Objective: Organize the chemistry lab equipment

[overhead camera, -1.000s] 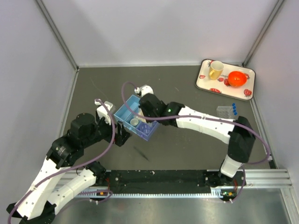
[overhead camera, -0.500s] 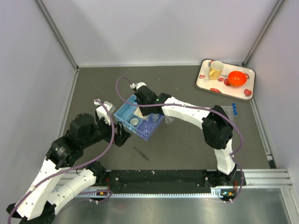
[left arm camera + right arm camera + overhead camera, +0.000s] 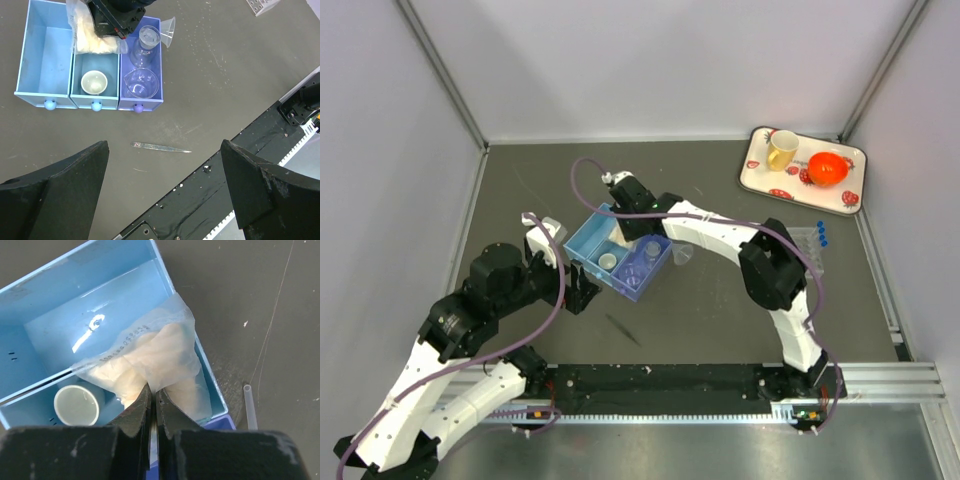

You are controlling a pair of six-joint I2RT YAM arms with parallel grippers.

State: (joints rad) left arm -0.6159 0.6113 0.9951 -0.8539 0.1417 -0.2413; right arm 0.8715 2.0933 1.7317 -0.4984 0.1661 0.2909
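Observation:
My right gripper should keep lowering the small bag (image 3: pixel 617 237), which hangs behind the small white cup, into the middle compartment (image 3: pixel 620 250) and release it below the compartment's rim.
The blue and purple three-compartment tray (image 3: pixel 588 243) sits mid-table. My right gripper (image 3: pixel 153 390) is shut on the small bag of white material (image 3: pixel 150 352), which hangs into the middle compartment beside a small white cup (image 3: pixel 75 404). From the left wrist view the bag (image 3: pixel 95 37) rests at the back of that compartment, and a clear flask and a clear beaker fill the purple one. The clear funnel (image 3: pixel 167 29) lies just right of the tray. My left gripper (image 3: pixel 162 192) hovers open in front of the tray, with nothing between its fingers. The tube rack (image 3: pixel 807 238) with blue-capped tubes stands at the right.
Thin metal tweezers (image 3: pixel 160 147) lie on the table in front of the tray. A strawberry-patterned tray (image 3: pixel 757 178) with a yellow mug (image 3: pixel 781 150) and an orange bowl (image 3: pixel 828 168) sits at the back right. The black rail (image 3: pixel 680 382) runs along the near edge.
My right arm folded its elbow leftward and carried the bag a little toward the back of the tray. The left arm has not moved.

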